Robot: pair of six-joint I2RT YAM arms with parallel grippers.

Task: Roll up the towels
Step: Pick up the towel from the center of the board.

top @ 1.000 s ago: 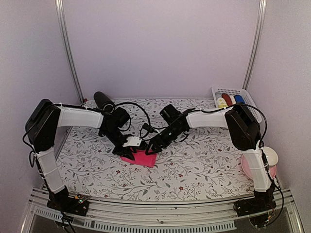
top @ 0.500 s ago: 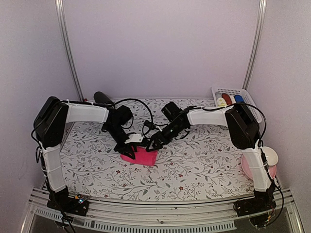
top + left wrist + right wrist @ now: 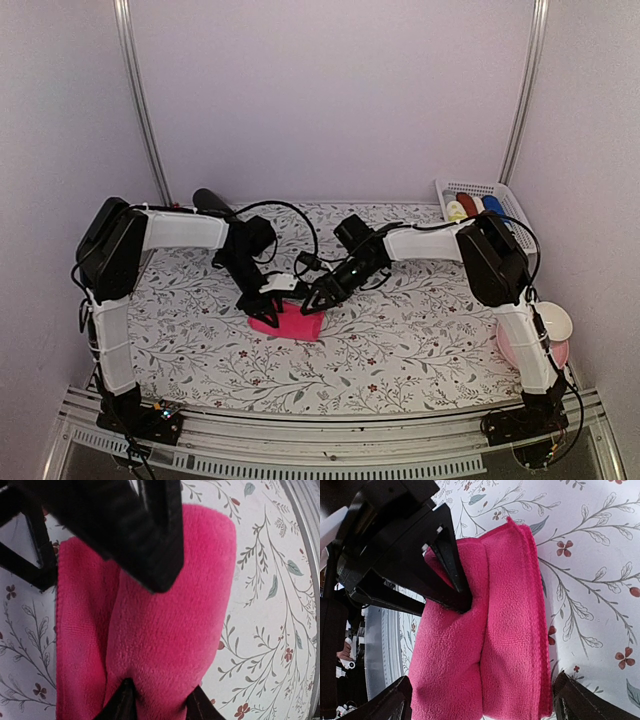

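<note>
My left gripper should open and move away, because it is pinching the hot pink towel far from the basket [image 3: 487,222]. My right gripper should meanwhile take the towel's other end [image 3: 311,327].
A hot pink towel [image 3: 293,325] lies mid-table, partly rolled into two thick folds [image 3: 485,645]. My left gripper [image 3: 160,705] is shut on the rolled fold, with pink cloth bulging between its two tips. It comes in from the towel's left end [image 3: 268,300]. My right gripper [image 3: 485,705] stands open, its tips wide apart on either side of the towel's width. It reaches in from the right [image 3: 315,298]. One left finger [image 3: 150,540] presses onto the far end of the roll. More rolled towels, pale yellow [image 3: 457,211], red [image 3: 468,204] and blue [image 3: 492,204], sit in a basket.
The white basket [image 3: 478,186] stands at the back right corner. A black cylinder [image 3: 210,200] lies at the back left behind my left arm. A pink plate [image 3: 510,350] with a white bowl [image 3: 555,322] sits at the right edge by the right arm's base.
The right jaws have spread wider around the towel. My left arm's elbow has swung to the right, while its gripper stays on the pink roll.
</note>
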